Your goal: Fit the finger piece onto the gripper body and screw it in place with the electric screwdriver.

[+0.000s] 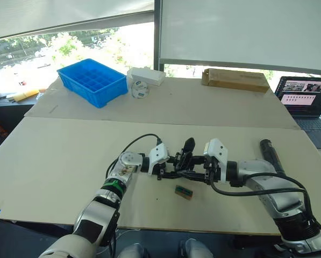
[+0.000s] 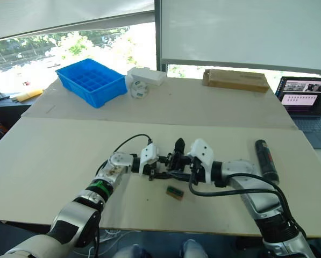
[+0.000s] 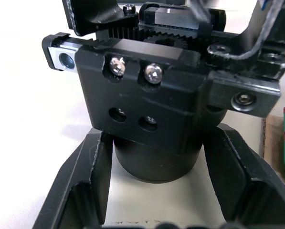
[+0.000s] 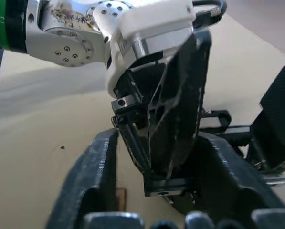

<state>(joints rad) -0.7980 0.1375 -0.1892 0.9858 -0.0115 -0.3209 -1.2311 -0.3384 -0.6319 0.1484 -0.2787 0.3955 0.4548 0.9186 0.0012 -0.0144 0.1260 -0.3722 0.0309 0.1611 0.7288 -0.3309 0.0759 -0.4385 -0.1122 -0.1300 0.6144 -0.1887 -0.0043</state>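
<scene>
I expect the electric screwdriver's rounded back end (image 1: 265, 143) to come up freely and turn upright when I lift it, because it is clear of any cord.
The gripper body (image 3: 152, 95), black with a round base and two silver screws, sits on the table between the fingers (image 3: 92, 176) of my left gripper (image 1: 173, 173), which is shut on the base. Two pointed black fingers rise from it. My right gripper (image 1: 197, 174) comes in from the opposite side, up by the body's raised fingers. Its fingers (image 4: 101, 171) stand apart, straddling one of the body's raised fingers (image 4: 168, 188). The electric screwdriver (image 1: 269, 153) lies flat on the table to the right.
A small green-and-brown block (image 1: 184, 192) lies just in front of the grippers. At the back stand a blue bin (image 1: 93, 80), a white box (image 1: 147, 76) and a cardboard box (image 1: 235, 79). A laptop (image 1: 305, 102) sits at the far right.
</scene>
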